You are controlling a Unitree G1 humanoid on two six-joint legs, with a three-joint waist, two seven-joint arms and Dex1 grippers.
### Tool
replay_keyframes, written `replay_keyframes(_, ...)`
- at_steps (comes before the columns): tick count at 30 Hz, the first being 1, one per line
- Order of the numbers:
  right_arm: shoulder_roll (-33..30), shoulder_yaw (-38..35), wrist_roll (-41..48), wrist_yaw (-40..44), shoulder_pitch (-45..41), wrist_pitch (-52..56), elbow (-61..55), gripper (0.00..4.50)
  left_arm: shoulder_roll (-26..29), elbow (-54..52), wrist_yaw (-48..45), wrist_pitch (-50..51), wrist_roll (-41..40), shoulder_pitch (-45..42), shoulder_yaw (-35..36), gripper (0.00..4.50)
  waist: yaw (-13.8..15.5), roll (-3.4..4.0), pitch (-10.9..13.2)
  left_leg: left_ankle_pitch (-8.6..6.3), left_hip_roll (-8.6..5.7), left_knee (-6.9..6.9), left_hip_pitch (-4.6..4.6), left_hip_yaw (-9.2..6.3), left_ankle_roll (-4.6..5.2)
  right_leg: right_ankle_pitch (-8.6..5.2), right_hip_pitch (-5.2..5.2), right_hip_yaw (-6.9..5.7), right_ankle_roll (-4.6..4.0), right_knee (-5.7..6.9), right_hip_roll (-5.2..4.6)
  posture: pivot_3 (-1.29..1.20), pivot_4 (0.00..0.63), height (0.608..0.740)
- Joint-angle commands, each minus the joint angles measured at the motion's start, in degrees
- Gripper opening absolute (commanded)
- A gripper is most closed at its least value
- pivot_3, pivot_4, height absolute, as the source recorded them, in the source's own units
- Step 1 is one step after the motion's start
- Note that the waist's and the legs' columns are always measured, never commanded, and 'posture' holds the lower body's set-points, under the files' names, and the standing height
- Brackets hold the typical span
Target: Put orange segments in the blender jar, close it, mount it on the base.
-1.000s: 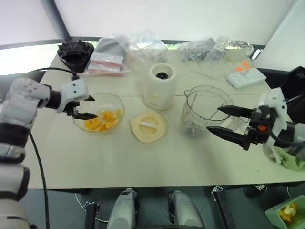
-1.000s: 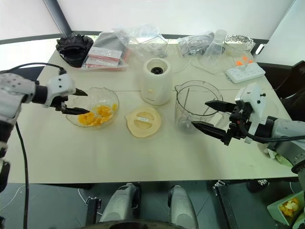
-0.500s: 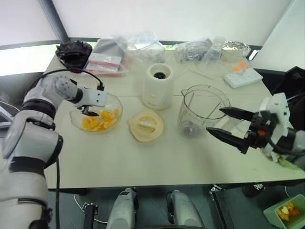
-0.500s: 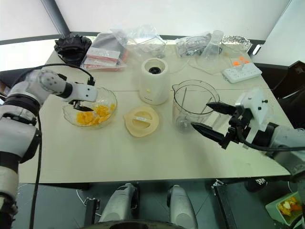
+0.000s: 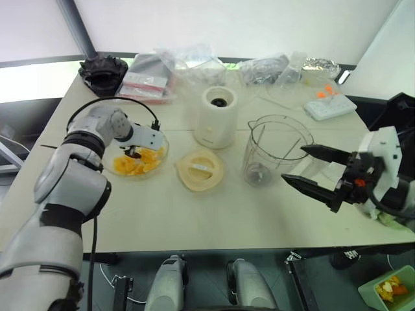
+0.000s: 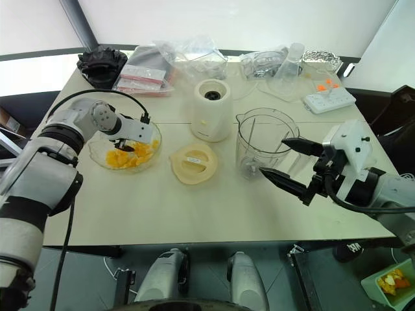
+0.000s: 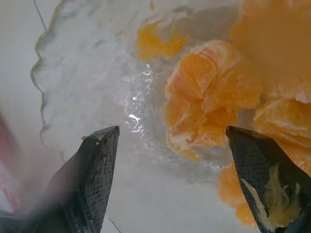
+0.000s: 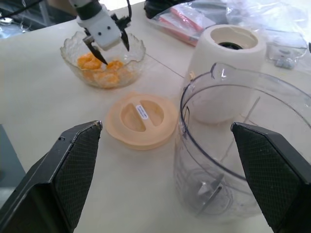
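The glossy orange segment [image 7: 206, 104] will come up as one whole clump when the robot lifts it, because wedges still joined [image 7: 210, 65] under white pith show between the robot's fingers.
The orange segments [image 5: 133, 165] lie in a shallow glass bowl [image 8: 136, 65] at the table's left. My left gripper [image 5: 134, 153] points down into that bowl, open, its fingers straddling one segment [image 7: 209, 97] without holding it. The clear blender jar [image 5: 275, 152] stands upright and empty at centre right, its blade showing at the bottom. Behind it and to the left stands the cream-white base [image 5: 217, 116]. My right gripper [image 5: 293, 163] hovers open just right of the jar, holding nothing.
A flat cream-yellow lid [image 5: 200, 170] lies between bowl and jar. Plastic bags [image 5: 188, 61] and a black object [image 5: 102, 68] line the far edge. A white power strip [image 5: 331, 103] sits at the back right. A green bin [image 5: 389, 288] stands on the floor.
My left gripper has moved from the bowl's left rim in over the segments and tipped downward, staying open. The right gripper has stayed where it was.
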Motion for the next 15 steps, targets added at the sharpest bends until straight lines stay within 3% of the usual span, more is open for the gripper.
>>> replay_keyframes(1, -1.35, -0.44, 1.12, 0.77, -1.25, -0.24, 0.31, 4.45, -0.47, 0.09, 1.23, 1.46, 0.34, 0.23, 0.60, 3.67, -0.03, 0.00, 0.00, 0.00, -0.01, 0.00, -0.01, 0.00, 0.01, 0.01, 0.00, 0.00, 0.02, 0.00, 0.00, 0.00, 0.150, 0.740)
replay_keyframes(13, -1.86, -1.98, 1.96, 0.49, 0.44, 0.13, -0.62, 4.45, -1.54, 0.10, -0.31, 3.22, -0.77, 2.29, 3.07, 3.67, -0.01, -0.01, 0.00, 0.00, -0.01, 0.02, 0.01, 0.00, 0.01, 0.03, 0.00, 0.00, 0.05, 0.03, 0.00, 0.00, 0.150, 0.740)
replay_keyframes(15, -1.91, -1.82, 1.84, 0.43, 0.43, 0.07, -0.57, 4.50, -1.72, 0.06, -0.11, 3.14, -0.83, 2.55, 3.40, 4.18, -0.03, -0.01, 0.00, 0.00, -0.01, 0.02, 0.01, 0.00, 0.01, 0.04, 0.00, 0.00, 0.05, 0.03, 0.00, 0.00, 0.150, 0.740)
